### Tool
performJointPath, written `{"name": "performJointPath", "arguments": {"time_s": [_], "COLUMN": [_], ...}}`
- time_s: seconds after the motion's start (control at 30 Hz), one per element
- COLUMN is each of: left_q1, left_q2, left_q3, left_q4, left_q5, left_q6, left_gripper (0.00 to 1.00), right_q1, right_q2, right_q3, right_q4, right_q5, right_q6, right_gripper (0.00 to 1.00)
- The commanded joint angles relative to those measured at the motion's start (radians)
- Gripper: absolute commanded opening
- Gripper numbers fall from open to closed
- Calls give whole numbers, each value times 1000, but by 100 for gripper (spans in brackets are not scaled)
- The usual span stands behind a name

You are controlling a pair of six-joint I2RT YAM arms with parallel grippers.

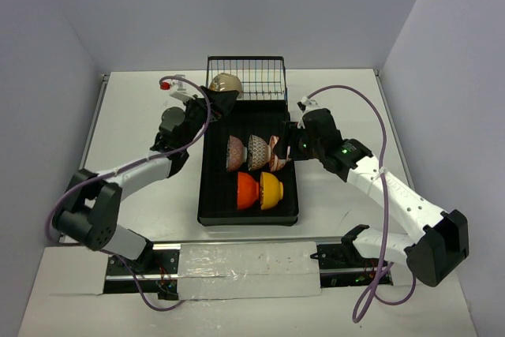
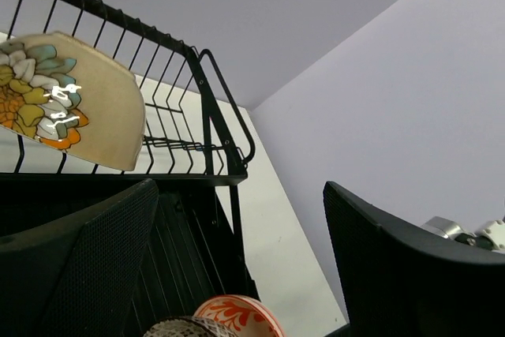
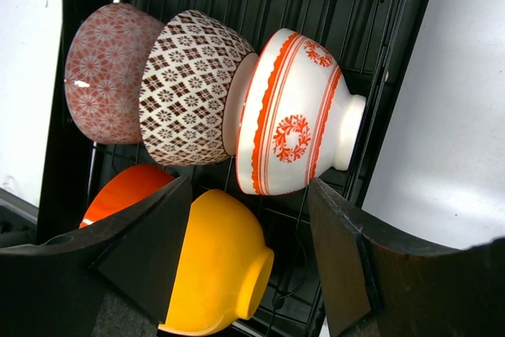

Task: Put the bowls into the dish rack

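Observation:
The beige bowl leans crooked (image 2: 83, 102) in the wire basket behind the robot's left gripper, so next the left gripper moves back out of the way before the right gripper reaches for that bowl (image 1: 227, 82).
The dish rack (image 1: 211, 195) lies mid-table, its wire basket (image 1: 256, 76) at the far end. A beige bowl (image 1: 225, 82) with a flower pattern (image 2: 71, 100) leans on edge in the basket's left side. My left gripper (image 1: 220, 105) sits just in front of it, open and holding nothing (image 2: 241, 187). On the tray stand a pinkish bowl (image 3: 102, 73), a speckled bowl (image 3: 193, 88) and a red-on-white bowl (image 3: 296, 124) in a row. Nearer are a red-orange bowl (image 1: 248, 190) and a yellow-orange bowl (image 3: 217, 266). My right gripper (image 1: 293, 144) hovers open by the red-on-white bowl, touching none (image 3: 251, 195).
Grey walls close the table in at the back and on both sides. A small red-tipped part (image 1: 166, 84) sticks out by the left wrist. Purple cables (image 1: 371, 116) loop off both arms. The rack's right rim (image 3: 394, 76) borders bare white table.

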State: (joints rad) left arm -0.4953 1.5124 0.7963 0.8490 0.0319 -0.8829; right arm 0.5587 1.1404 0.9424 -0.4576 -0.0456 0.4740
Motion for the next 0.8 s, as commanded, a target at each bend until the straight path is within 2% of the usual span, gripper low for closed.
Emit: {"name": "performJointPath", "arguments": {"time_s": [0.0, 0.27, 0.47, 0.53, 0.77], "left_q1": [-9, -35, -35, -35, -35], "left_q2": [-102, -306, -383, -385, -328], "left_q3": [29, 161, 300, 360, 588], "left_q4": [-158, -528, -801, -849, -1241], "left_q5": [-26, -211, -288, -282, -211], "left_q6": [82, 240, 269, 285, 326], "left_gripper": [91, 93, 93, 95, 94], "right_q1": [10, 10, 10, 10, 10], "right_q2": [-44, -51, -60, -70, -119], "right_q3": [30, 87, 147, 156, 176], "right_q4": [8, -12, -50, -64, -107], "right_q5": [12, 41, 88, 122, 246], "right_q6": [-11, -23, -43, -55, -69], "right_gripper": [68, 68, 68, 68, 69]}}
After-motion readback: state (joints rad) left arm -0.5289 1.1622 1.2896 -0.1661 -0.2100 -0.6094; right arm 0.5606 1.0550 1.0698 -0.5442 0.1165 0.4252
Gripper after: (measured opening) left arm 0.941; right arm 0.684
